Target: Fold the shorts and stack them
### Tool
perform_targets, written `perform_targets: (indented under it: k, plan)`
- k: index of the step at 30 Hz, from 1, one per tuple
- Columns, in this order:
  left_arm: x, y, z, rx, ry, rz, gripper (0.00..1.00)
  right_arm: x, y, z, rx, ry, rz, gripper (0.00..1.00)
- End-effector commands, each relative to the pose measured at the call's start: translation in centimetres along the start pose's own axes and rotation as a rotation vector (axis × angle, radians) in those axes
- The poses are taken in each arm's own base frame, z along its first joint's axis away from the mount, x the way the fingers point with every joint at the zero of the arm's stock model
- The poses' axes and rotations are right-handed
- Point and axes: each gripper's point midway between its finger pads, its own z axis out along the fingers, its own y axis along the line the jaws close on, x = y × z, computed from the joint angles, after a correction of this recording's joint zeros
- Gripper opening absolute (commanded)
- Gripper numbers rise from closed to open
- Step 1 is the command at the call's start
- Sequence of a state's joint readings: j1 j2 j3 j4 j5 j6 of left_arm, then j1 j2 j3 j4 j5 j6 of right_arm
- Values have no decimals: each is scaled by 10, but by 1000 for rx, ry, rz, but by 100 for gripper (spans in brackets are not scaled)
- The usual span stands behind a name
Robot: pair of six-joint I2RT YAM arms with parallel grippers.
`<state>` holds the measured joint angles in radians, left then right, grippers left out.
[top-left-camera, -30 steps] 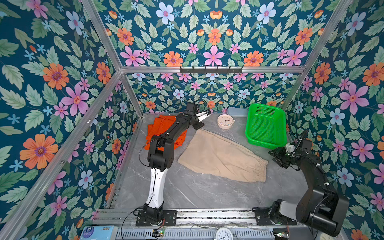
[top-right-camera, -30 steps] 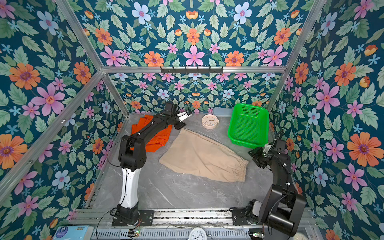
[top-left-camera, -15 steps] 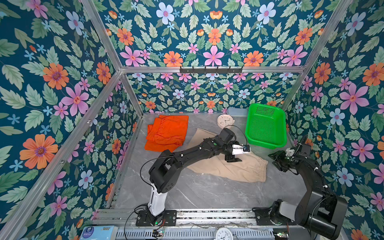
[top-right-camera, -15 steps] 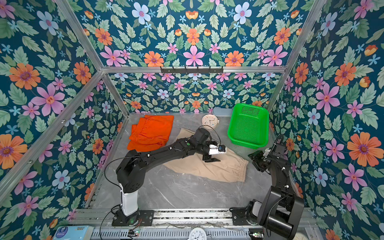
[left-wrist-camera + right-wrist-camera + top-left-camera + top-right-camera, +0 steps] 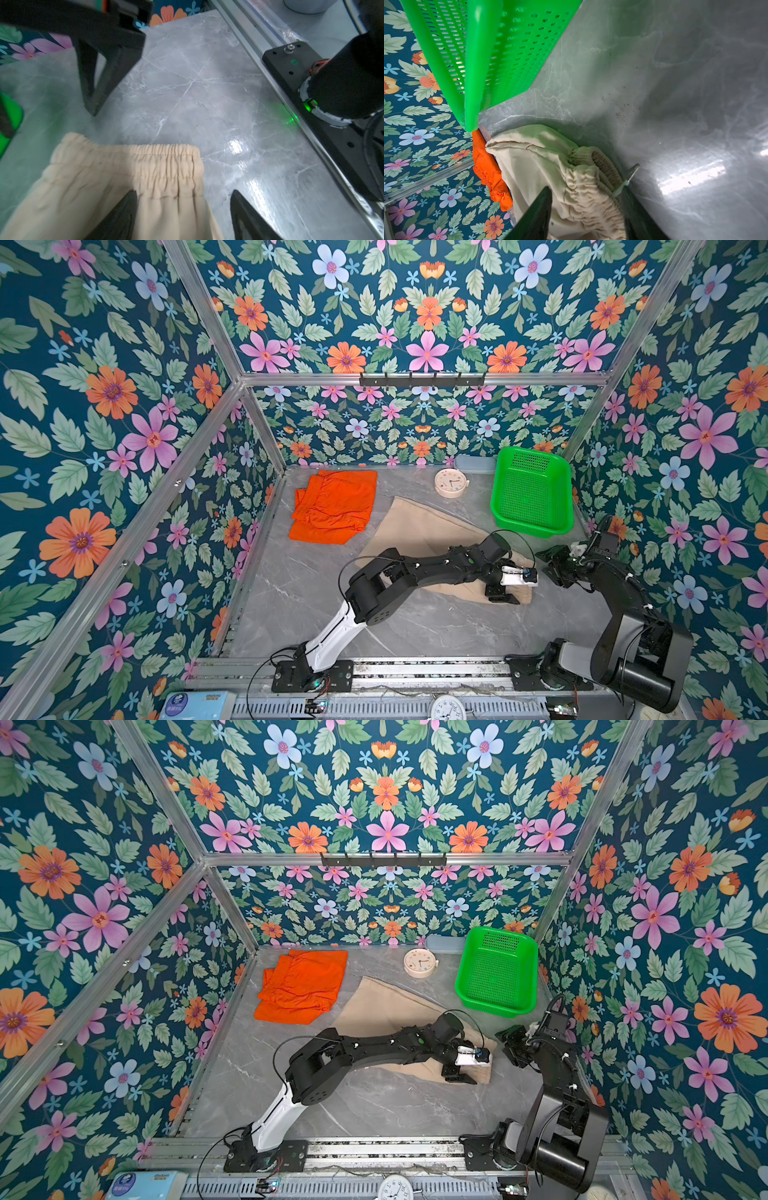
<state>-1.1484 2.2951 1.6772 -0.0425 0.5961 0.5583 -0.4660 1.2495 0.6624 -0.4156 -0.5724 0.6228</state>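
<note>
The beige shorts [image 5: 433,536] have my left gripper's arm lying across them, and it blocks the fold. That arm should move back to the shorts' hem [image 5: 380,526] before my right gripper brings the shorts' waist over.
The beige shorts [image 5: 419,526] lie spread across the middle of the table, their elastic waist toward the right. The orange shorts [image 5: 332,506] lie folded at the back left, apart from both arms. My left gripper [image 5: 505,597] reaches across to the waist's near corner. In the left wrist view it [image 5: 184,192] is open, one finger over the cloth [image 5: 104,176] and the other over bare table. My right gripper [image 5: 548,562] is at the waist's far corner. In the right wrist view it [image 5: 586,188] stands open with the bunched waistband [image 5: 583,166] between its fingers.
A green basket [image 5: 530,493] stands at the back right, just behind my right gripper. A small round clock [image 5: 451,483] and a clear box [image 5: 473,462] are by the back wall. The right arm's base plate [image 5: 291,62] sits on the front rail.
My left arm has swung from the orange shorts at the back left across to the beige waistband on the right. The right gripper has barely moved.
</note>
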Motion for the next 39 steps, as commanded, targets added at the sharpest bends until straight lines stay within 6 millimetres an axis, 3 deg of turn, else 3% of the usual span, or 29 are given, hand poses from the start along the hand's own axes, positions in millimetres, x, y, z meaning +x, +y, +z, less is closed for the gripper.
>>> perform_targets:
  k: [1,6,9,12,15,19,22,25,30,34,36,39]
  plan:
    - [20,-6,9,7,53,21,73,-1,-1,0,4,-12,6,54]
    - [60,1,21,-79,156,20,71,5,-4,3,-10,6,24,57]
    - [68,5,21,-119,165,-14,61,8,-3,2,-17,12,16,60]
    - [55,15,13,-184,84,-61,34,14,-2,-3,-19,28,-1,63]
    - [32,19,2,-164,-40,-124,27,24,-2,-6,-27,55,-1,66]
    - [-4,20,-23,-148,-239,-153,25,47,-1,-5,-81,139,31,75]
    - [-20,21,-38,-150,-325,-161,25,62,5,-4,-143,212,66,78]
    - [-26,23,-47,-167,-361,-152,25,73,14,-2,-222,275,117,98]
    - [-22,31,-49,-213,-356,-160,25,89,26,10,-218,324,85,99]
    - [-26,27,-50,-189,-375,-157,25,90,34,20,-243,344,92,94]
    - [-28,25,-50,-178,-378,-159,28,85,36,20,-238,330,79,78]
    - [-29,29,-57,-198,-367,-189,46,78,33,12,-166,276,18,46]
